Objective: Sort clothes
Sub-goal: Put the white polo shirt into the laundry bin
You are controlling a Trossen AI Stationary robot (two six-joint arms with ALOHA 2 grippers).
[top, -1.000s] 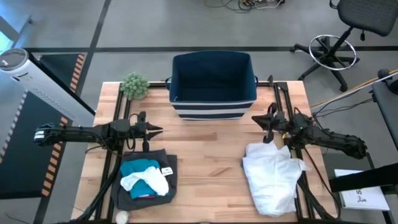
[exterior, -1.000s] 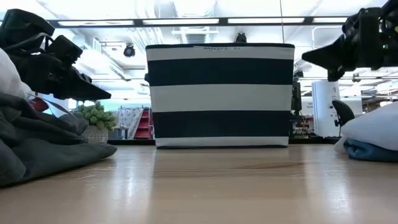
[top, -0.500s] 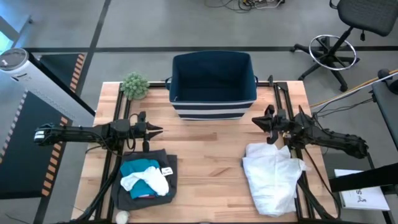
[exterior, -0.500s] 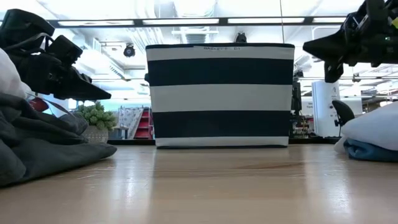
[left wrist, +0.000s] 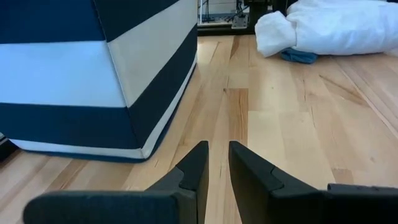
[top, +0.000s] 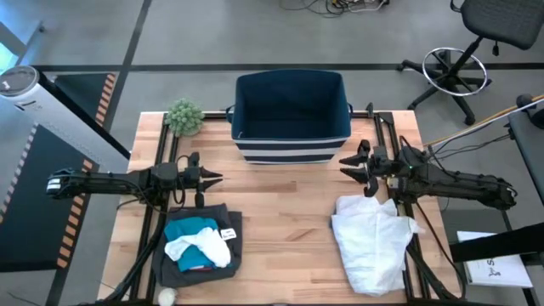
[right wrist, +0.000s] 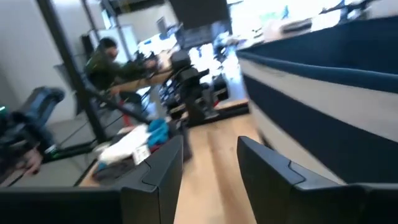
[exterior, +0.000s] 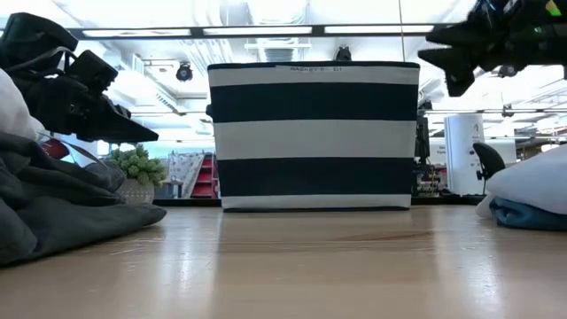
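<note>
The white garment lies uncovered on top of the blue-teal piece, so my open right gripper should next go down to the garment's far end and close there.
A large white garment point(top: 372, 242) lies bunched on the table at the right, on top of a blue-teal piece point(exterior: 523, 217). On the left a dark grey garment point(top: 197, 248) lies flat with a teal piece point(top: 189, 229) and a white piece point(top: 202, 248) on it. My right gripper point(top: 345, 166) is open and empty, in the air between the white garment and the navy striped bin point(top: 291, 115). My left gripper point(top: 218, 178) is slightly open and empty, just beyond the grey pile's far edge.
The bin stands open at the table's far middle, with a small green plant point(top: 184, 116) to its left. A small pale thing point(top: 168, 296) lies at the near edge. Bare wood point(top: 285, 221) lies between the two piles. A person point(right wrist: 109, 59) sits beyond the table.
My right gripper has risen from above the white garment's far end and moved a little toward the table's left edge, toward the bin's near right corner. The clothes lie as before.
</note>
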